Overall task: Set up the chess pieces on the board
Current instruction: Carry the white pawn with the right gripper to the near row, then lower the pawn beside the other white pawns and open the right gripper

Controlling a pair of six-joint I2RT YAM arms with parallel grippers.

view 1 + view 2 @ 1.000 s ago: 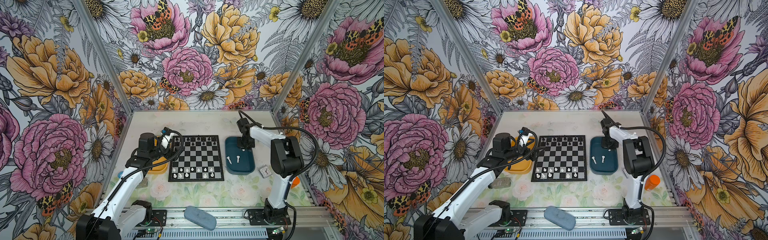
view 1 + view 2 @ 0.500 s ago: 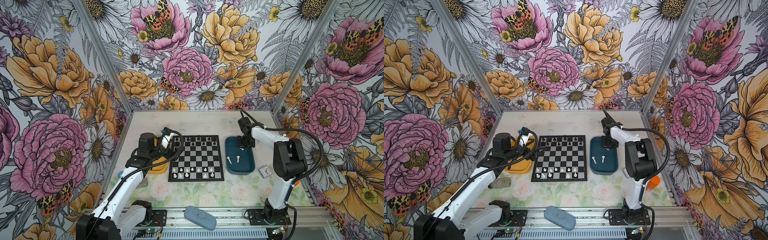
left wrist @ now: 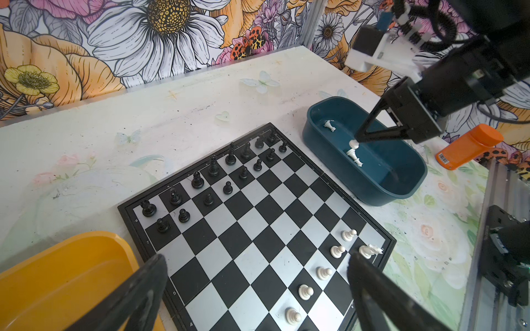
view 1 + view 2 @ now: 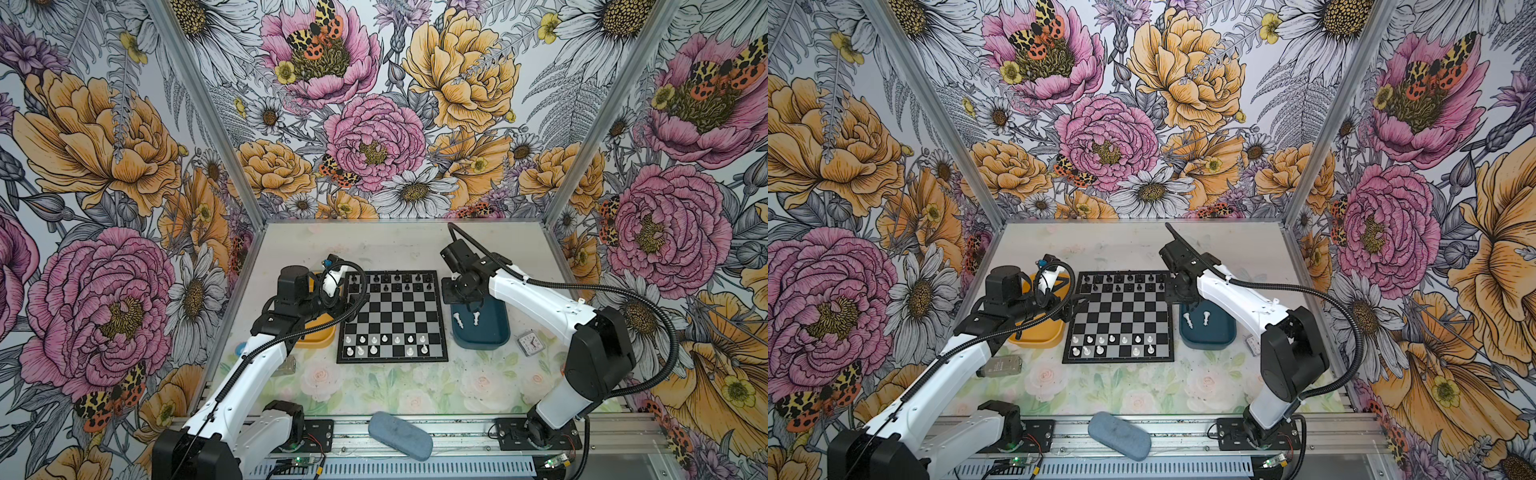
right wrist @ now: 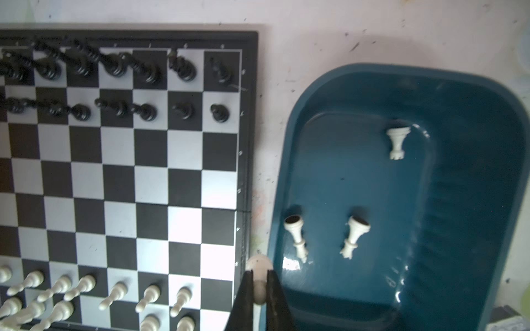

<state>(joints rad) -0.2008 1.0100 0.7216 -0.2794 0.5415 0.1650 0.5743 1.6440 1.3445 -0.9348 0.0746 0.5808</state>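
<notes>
The white pawn (image 5: 258, 262) hangs with its base down, and the pawn row's dark end square (image 4: 434, 339) is empty. So I carry on moving my right gripper there until the pawn stands.
The board (image 4: 392, 316) (image 4: 1121, 318) lies mid-table, with several white chess pieces (image 4: 386, 345) standing on its near rows. Black chessmen (image 4: 390, 280) fill the far rows. My right gripper (image 5: 259, 283) (image 4: 467, 306) is shut on a small white chess piece (image 5: 258, 265) (image 3: 354, 144), held above the blue tray's (image 5: 473, 200) board-side rim. Three more white pieces (image 5: 397, 142) (image 5: 296, 235) (image 5: 354, 235) lie on their sides in that tray. Over the board's left edge my left gripper (image 3: 258, 286) (image 4: 345, 306) stands open and empty.
A yellow tray (image 4: 316, 336) (image 3: 57, 272) sits left of the board under the left arm. Right of the blue tray are a small clock (image 4: 530, 343) and an orange bottle (image 3: 467, 149). A blue-grey case (image 4: 400, 434) lies on the front rail, a grey device (image 4: 1000, 365) front left.
The right arm's elbow has shifted a little to the right while its gripper rose shut from inside the blue tray to above its board-side rim. The left arm has not moved.
</notes>
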